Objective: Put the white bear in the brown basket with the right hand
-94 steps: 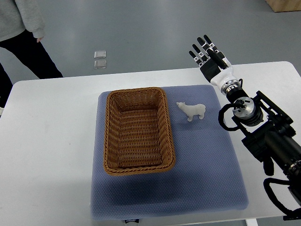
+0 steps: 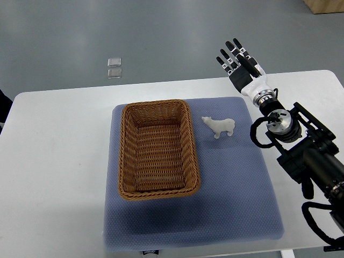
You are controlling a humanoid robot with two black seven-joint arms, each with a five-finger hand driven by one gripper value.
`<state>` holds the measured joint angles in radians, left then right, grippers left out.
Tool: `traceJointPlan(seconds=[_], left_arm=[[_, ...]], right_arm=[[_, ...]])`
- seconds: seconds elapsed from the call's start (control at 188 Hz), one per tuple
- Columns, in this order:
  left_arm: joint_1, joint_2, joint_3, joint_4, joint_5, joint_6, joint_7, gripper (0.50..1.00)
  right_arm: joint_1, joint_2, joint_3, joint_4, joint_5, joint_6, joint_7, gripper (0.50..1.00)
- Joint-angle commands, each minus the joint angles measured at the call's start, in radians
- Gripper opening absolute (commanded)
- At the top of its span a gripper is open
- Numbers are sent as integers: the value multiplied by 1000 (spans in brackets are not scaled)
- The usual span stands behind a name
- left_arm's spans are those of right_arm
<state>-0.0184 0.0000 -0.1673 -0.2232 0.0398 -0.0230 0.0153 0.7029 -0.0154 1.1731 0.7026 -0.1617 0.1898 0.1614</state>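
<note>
The white bear is closer than my right gripper's open fingers, which are past the table's far edge (image 2: 210, 79). Next, I move the fingers back and lower them around the bear (image 2: 220, 127).
A small white bear (image 2: 219, 127) stands on the blue mat (image 2: 236, 183), just right of the brown wicker basket (image 2: 129, 156). The basket holds nothing that I can see. My right hand (image 2: 238, 62) hovers past the table's far edge, up and to the right of the bear, with its fingers spread and holding nothing. Its arm (image 2: 301, 156) runs down the right side of the picture. The left arm does not show.
The mat lies on a white table (image 2: 54, 161). Two small clear squares (image 2: 114, 67) lie on the grey floor beyond the table. A brown box corner (image 2: 325, 5) shows at the top right.
The person who stood at the top left has almost left the view, with a dark bit of leg still at the left edge. My right hand has stayed almost where it was.
</note>
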Motion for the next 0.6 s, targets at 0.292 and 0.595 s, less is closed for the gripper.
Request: traceJointPlan(seconds=[0.292, 0.595], left_arm=[[0, 0, 0, -10, 2, -2, 0, 1000], [0, 0, 0, -11, 2, -2, 0, 1000]], right_arm=[[83, -115, -196, 24, -194, 8, -25, 926], [345, -307, -687, 141, -582, 63, -140, 926]])
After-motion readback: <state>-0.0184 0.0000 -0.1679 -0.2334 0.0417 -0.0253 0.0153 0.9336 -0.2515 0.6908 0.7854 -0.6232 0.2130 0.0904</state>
